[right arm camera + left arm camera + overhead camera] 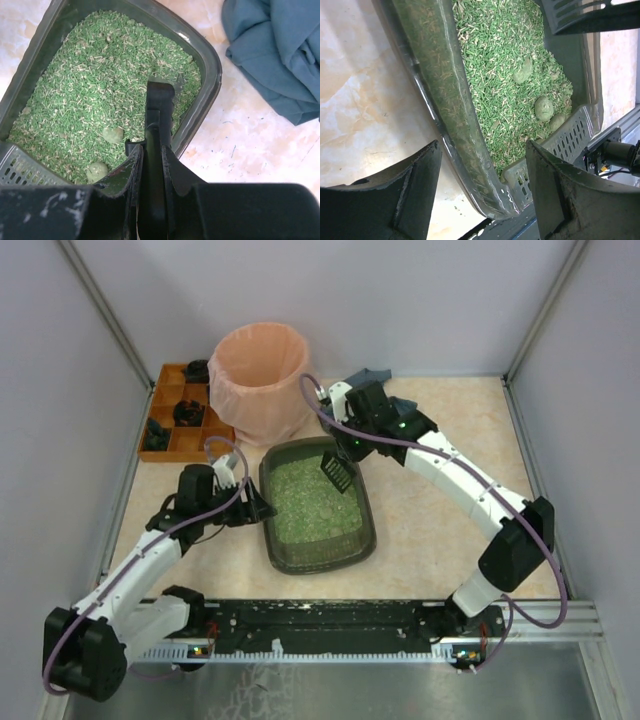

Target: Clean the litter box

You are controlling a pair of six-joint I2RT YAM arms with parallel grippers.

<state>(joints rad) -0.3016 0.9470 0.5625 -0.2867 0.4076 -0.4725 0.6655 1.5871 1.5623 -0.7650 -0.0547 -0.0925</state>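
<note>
The clumps (544, 109) are at the litter box's near end, behind the scoop in my right gripper. My left gripper should first turn the litter box around by its rim (264, 478).
The litter box (368, 530), a dark olive-grey tray of green litter, lies mid-table. My right gripper (346, 447) hangs over its far end, shut on the black handle (160, 107) of a dark slotted scoop (335, 471). The scoop blade hangs just above the litter and also shows in the left wrist view (580, 15). Rounded green-grey clumps (113, 134) (544, 107) lie in the litter. My left gripper (257, 508) is open at the box's left side. Its jaws (482, 187) stand wide either side of the rim (470, 150) without touching it.
The round pink-lined bin (260, 380) stands just behind the box. The orange compartmented tray (165, 440) lies at the back left. A blue cloth (272, 55) lies on the table beyond the box's far right corner. A light grey slotted piece (562, 142) sits at the box's near end.
</note>
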